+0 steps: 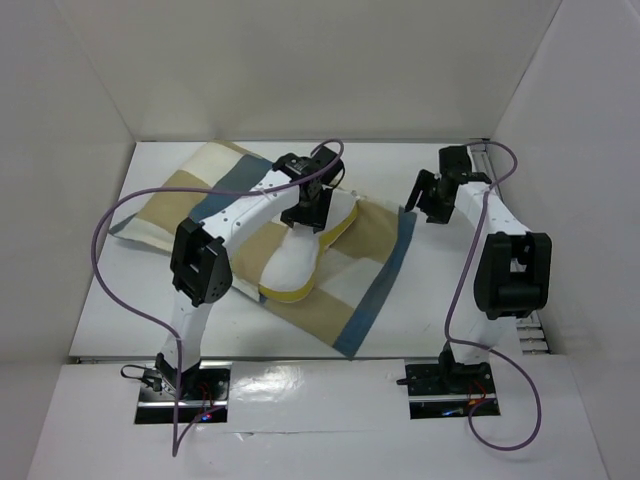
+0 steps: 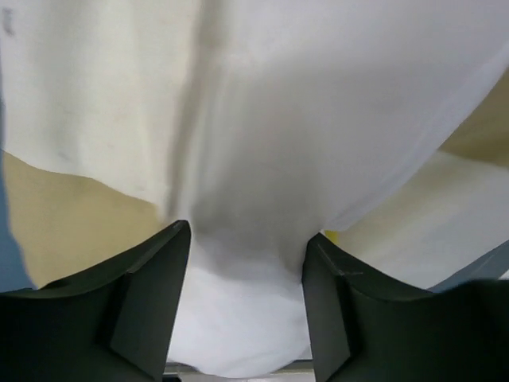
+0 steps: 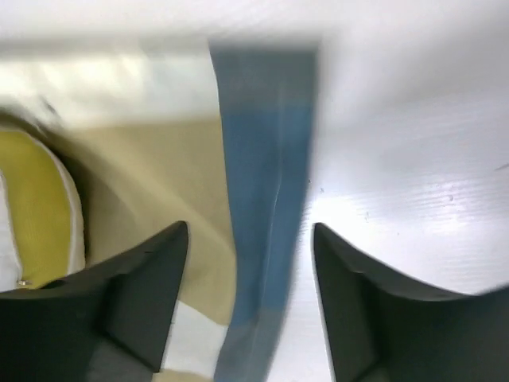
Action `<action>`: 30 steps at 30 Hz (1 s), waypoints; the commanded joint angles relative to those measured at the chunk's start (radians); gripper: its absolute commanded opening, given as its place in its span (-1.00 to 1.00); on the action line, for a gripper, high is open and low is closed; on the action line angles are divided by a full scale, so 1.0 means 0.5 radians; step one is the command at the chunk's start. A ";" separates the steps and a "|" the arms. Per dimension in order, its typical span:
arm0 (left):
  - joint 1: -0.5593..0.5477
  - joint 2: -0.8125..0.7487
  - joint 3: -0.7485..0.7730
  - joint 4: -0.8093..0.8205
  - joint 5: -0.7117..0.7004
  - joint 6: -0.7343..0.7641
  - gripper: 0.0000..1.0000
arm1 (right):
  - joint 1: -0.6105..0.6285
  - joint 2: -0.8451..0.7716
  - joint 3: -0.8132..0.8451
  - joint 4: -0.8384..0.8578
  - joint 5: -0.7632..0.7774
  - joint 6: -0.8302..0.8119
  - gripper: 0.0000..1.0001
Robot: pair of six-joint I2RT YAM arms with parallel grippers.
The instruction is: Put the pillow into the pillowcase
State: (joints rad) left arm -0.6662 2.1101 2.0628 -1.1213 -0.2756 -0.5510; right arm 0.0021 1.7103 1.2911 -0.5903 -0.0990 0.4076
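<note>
Next, my left gripper takes the pillowcase's edge while my right gripper keeps the pillow steady, because that edge is still outside my left gripper's open fingers.
The white pillow with its yellow band lies on top of the checked pillowcase, which is spread across the table from far left to near right. My left gripper sits on the pillow's far end. In the left wrist view the pillow lies between the open fingers of the left gripper, with tan pillowcase beside it. My right gripper hangs open over the pillowcase's far right corner. In the right wrist view the pillowcase's blue edge strip runs between the jaws of the right gripper, and the pillow's yellow band shows at left.
White walls close in the table on the left, back and right. Purple cables loop off both arms. A metal rail runs along the right edge near the right arm.
</note>
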 commanded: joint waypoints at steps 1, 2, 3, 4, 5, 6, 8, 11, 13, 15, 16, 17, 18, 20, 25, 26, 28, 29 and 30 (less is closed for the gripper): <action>0.044 -0.100 -0.027 -0.098 -0.154 0.034 0.32 | -0.050 -0.089 0.157 -0.053 0.058 -0.009 0.47; 0.044 -0.100 -0.027 -0.098 -0.154 0.034 0.21 | -0.075 -0.128 0.157 -0.053 -0.028 -0.008 0.47; 0.044 -0.100 -0.048 -0.098 -0.154 0.053 0.18 | -0.093 -0.214 0.179 -0.022 -0.129 0.037 0.52; 0.044 -0.100 -0.048 -0.071 -0.154 0.053 0.18 | -0.093 -0.260 0.179 -0.004 -0.130 0.059 0.61; 0.044 -0.100 -0.048 -0.071 -0.154 0.071 0.28 | -0.093 -0.300 0.179 0.030 -0.176 0.059 0.61; 0.044 -0.100 -0.048 -0.071 -0.154 0.071 0.38 | -0.093 -0.373 0.179 0.054 -0.219 0.096 0.61; 0.044 -0.100 -0.027 -0.104 -0.133 0.071 0.55 | 0.008 -0.426 0.149 0.174 -0.363 0.166 0.50; 0.044 -0.176 -0.060 -0.144 -0.133 0.114 0.68 | 0.253 -0.426 0.008 0.285 -0.471 0.292 0.41; 0.044 -0.320 -0.164 -0.102 -0.133 0.135 0.59 | 0.410 -0.384 -0.066 0.346 -0.471 0.335 0.41; 0.062 -0.416 -0.336 -0.046 -0.164 0.136 0.38 | 0.505 -0.347 -0.155 0.398 -0.489 0.378 0.41; 0.062 -0.455 -0.376 -0.016 -0.197 0.136 0.30 | 0.532 -0.322 -0.180 0.456 -0.489 0.406 0.41; 0.062 -0.541 -0.459 0.024 -0.219 0.136 0.20 | 0.560 -0.322 -0.180 0.457 -0.489 0.406 0.41; 0.062 -0.590 -0.490 0.052 -0.240 0.111 0.00 | 0.600 -0.273 -0.198 0.457 -0.489 0.406 0.41; 0.084 -0.713 -0.597 0.262 -0.158 0.145 0.02 | 0.631 -0.233 -0.174 0.457 -0.489 0.406 0.41; 0.292 -0.708 -0.724 0.298 -0.029 0.148 0.61 | 0.750 -0.101 -0.134 0.570 -0.587 0.473 0.43; 0.314 -0.656 -0.723 0.267 -0.029 0.148 0.61 | 0.769 -0.080 -0.134 0.613 -0.615 0.492 0.43; 0.314 -0.597 -0.723 0.267 -0.065 0.188 0.68 | 0.821 -0.052 -0.134 0.689 -0.685 0.574 0.43; 0.314 -0.564 -0.745 0.267 -0.065 0.188 0.68 | 0.821 -0.034 -0.161 0.784 -0.707 0.608 0.43; 0.332 -0.563 -0.745 0.267 -0.065 0.188 0.68 | 0.848 -0.034 -0.180 0.830 -0.728 0.639 0.43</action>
State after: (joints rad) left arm -0.4984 1.7844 1.7042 -0.9913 -0.3161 -0.4732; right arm 0.3969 1.6840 1.1950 -0.3164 -0.3985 0.6621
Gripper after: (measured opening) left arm 0.840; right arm 0.715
